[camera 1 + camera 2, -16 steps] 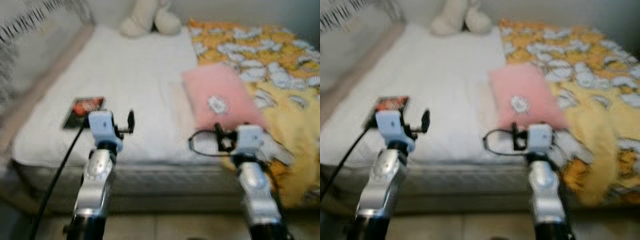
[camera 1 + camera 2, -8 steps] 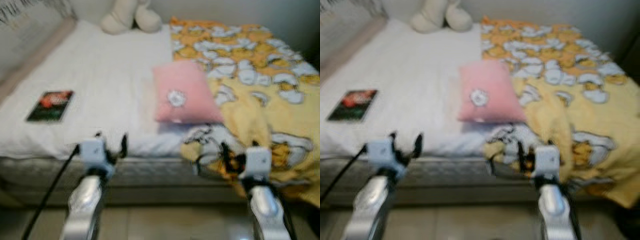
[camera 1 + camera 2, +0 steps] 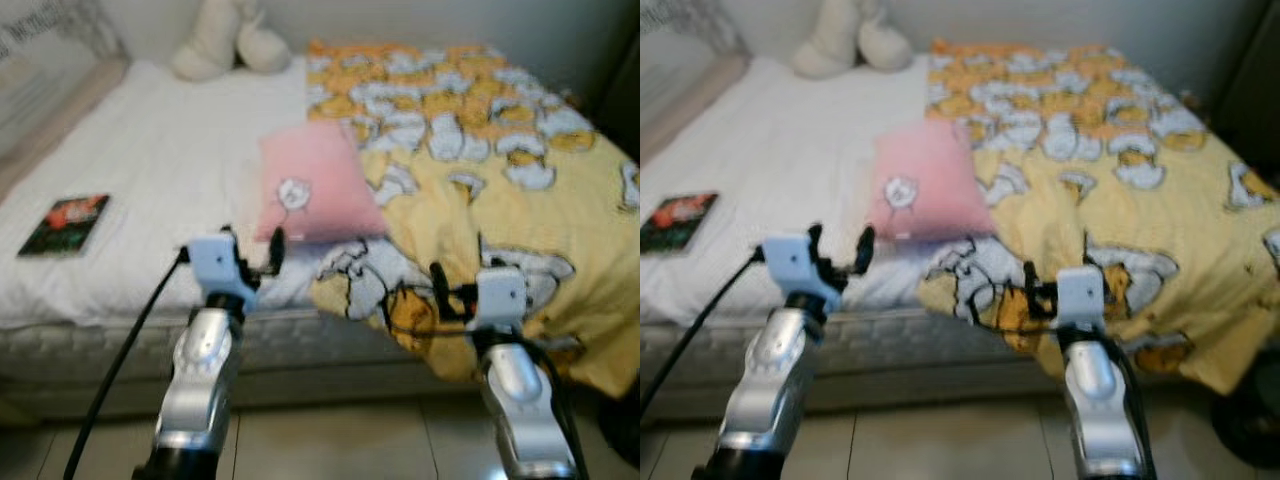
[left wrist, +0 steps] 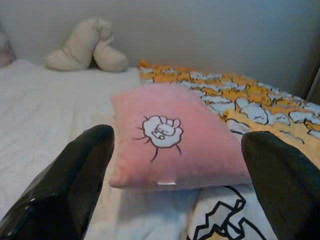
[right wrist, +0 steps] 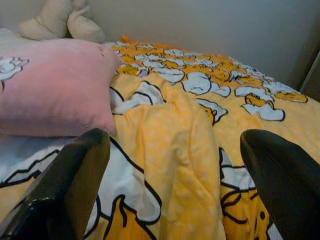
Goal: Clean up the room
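I can see that the pink pillow's plump middle (image 3: 318,182) gets thinner toward its side edge (image 3: 364,180), so I expect that edge to squeeze into a narrow fold when I carry the pillow.
A pink pillow (image 3: 315,180) with a small white picture lies in the middle of the bed, on the white sheet (image 3: 170,150). Its right edge touches a rumpled yellow blanket (image 3: 500,180) with a cartoon print, which covers the right half and hangs over the near edge. My left gripper (image 3: 252,250) is open and held in the air just before the bed's edge, facing the pillow (image 4: 170,135). My right gripper (image 5: 175,145) is open too, hovering over the blanket's hanging fold (image 5: 175,130). Neither holds anything.
A dark book (image 3: 65,222) with a red cover picture lies on the sheet at the left. A cream plush toy (image 3: 225,45) sits at the far end against the wall. Tiled floor (image 3: 340,440) lies below; a dark object (image 3: 1245,420) stands at the right.
The whole picture has shifted: the camera moved right along the bed, so the pillow and blanket now sit before the grippers. Both grippers stay open and empty.
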You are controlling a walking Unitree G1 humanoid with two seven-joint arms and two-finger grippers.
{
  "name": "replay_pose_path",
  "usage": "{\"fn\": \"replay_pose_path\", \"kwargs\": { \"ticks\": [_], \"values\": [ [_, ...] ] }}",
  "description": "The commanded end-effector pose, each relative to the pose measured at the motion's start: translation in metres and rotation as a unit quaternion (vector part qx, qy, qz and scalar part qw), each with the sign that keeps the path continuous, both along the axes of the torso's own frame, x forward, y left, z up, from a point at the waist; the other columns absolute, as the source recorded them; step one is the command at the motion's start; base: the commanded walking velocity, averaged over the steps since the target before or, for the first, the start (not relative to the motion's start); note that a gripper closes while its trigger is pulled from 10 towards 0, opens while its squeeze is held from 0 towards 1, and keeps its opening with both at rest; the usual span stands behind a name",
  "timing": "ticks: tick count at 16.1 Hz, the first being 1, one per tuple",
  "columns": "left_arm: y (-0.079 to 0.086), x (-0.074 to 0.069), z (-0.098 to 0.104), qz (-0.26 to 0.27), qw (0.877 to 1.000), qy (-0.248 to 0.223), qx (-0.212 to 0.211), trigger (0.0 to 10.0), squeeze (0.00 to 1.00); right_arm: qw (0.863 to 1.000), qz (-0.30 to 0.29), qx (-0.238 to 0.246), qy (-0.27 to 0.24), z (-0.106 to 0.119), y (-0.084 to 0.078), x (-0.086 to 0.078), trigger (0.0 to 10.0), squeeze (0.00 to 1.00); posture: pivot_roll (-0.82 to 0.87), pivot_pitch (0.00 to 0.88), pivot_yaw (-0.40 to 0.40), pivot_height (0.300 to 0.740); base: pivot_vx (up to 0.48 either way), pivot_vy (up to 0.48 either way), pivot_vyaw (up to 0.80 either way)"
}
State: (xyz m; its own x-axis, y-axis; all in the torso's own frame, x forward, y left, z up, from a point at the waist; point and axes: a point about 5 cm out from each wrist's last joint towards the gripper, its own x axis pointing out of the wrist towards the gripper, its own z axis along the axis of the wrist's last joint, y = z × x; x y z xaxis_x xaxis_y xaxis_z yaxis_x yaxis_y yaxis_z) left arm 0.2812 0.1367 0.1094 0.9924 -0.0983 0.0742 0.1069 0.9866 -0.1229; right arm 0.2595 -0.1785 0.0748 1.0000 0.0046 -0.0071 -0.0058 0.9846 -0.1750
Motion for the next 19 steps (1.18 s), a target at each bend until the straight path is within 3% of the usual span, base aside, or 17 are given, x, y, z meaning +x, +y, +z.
{"fn": "replay_pose_path", "kwargs": {
  "ticks": [1, 9, 13, 14, 16, 19],
  "values": [
    [0.001, 0.004, 0.002, 0.003, 1.000, 0.002, 0.000, 10.0, 0.00, 1.000, 0.001, -0.004, -0.003, 0.003, 0.002, 0.003, 10.0, 0.00, -0.15, 0.000, 0.061, 0.736, 0.480, 0.000, 0.00],
    [0.007, 0.010, 0.004, 0.044, 0.999, 0.011, -0.019, 10.0, 0.00, 1.000, 0.011, -0.005, -0.015, 0.014, 0.005, 0.015, 10.0, 0.00, -0.14, 0.000, 0.060, 0.736, 0.480, 0.000, 0.00],
    [0.003, 0.012, 0.006, 0.031, 0.999, 0.010, -0.002, 10.0, 0.00, 0.999, 0.029, 0.002, -0.021, 0.020, 0.007, 0.021, 10.0, 0.00, -0.13, 0.000, 0.055, 0.736, 0.478, 0.000, 0.18],
    [-0.004, 0.013, 0.008, 0.008, 1.000, 0.008, 0.027, 10.0, 0.00, 1.000, 0.023, 0.004, -0.020, 0.020, 0.007, 0.019, 10.0, 0.00, -0.13, 0.000, 0.060, 0.736, 0.435, 0.000, 0.00],
    [-0.010, 0.015, 0.009, -0.009, 0.999, 0.006, 0.043, 10.0, 0.00, 1.000, 0.016, 0.004, -0.020, 0.019, 0.006, 0.018, 10.0, 0.00, -0.13, 0.000, 0.060, 0.736, 0.435, 0.000, 0.00],
    [-0.006, 0.041, 0.031, -0.018, 1.000, -0.005, 0.018, 10.0, 0.00, 0.997, -0.020, 0.023, -0.069, 0.056, -0.004, 0.042, 10.0, 0.00, -0.14, 0.000, 0.076, 0.736, 0.437, 0.000, 0.00]
  ]
}}
